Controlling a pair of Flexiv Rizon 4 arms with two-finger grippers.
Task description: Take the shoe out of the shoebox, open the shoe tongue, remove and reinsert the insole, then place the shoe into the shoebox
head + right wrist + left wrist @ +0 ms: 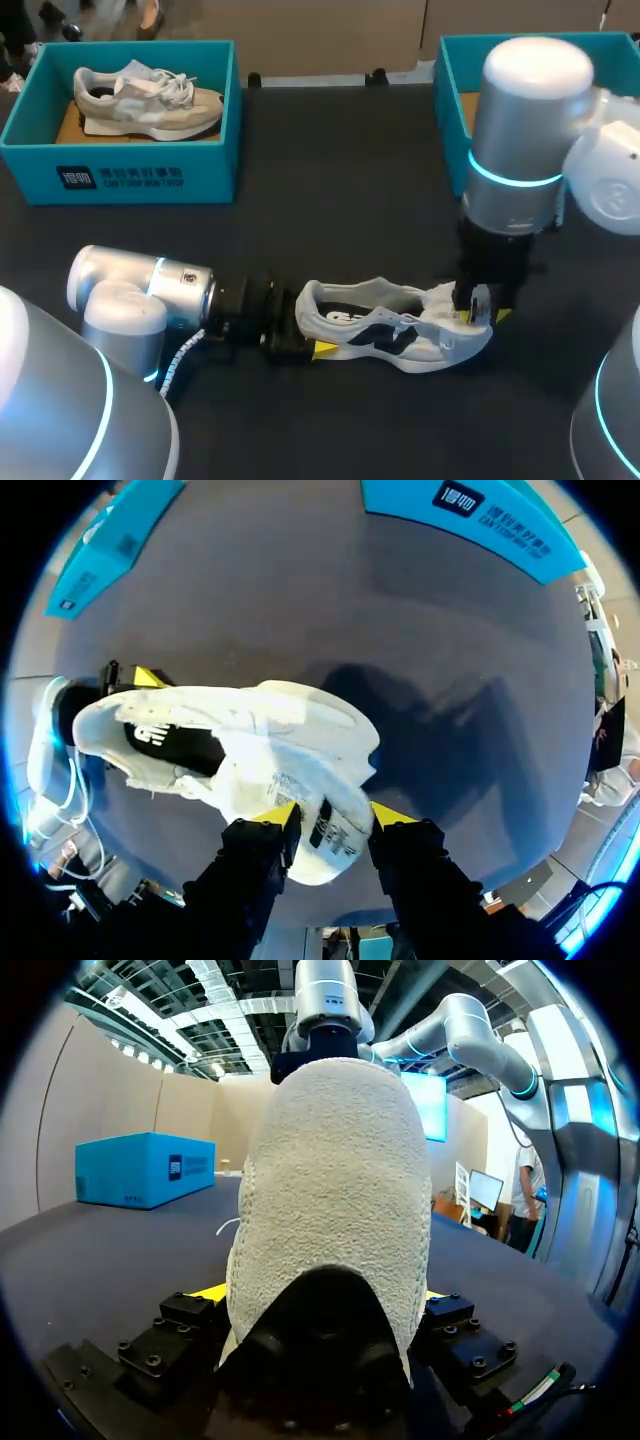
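The white shoe's opening (385, 296) spreads wide over the dark insole (344, 312), which will come out in one piece, almost flat, as I hold the shoe's heel and pull.
A white shoe (385, 335) with dark side markings lies on the black table, toe to the right. Its dark insole (360, 305) shows inside the opening. My left gripper (308, 325) lies low at the heel, open wide, with the rough white heel (335, 1190) filling the space between its fingers. My right gripper (480, 312) hangs straight down over the front of the shoe. In the right wrist view its fingers (278, 820) stand apart, open, with the shoe's printed tongue (335, 835) lifted between them. The shoe's body (280, 730) stretches away ahead of them.
A teal shoebox (130, 175) at the back left holds a second, pale shoe (150, 100). Another teal box (455, 100) stands at the back right, partly hidden behind my right arm. Bare black table lies between the boxes.
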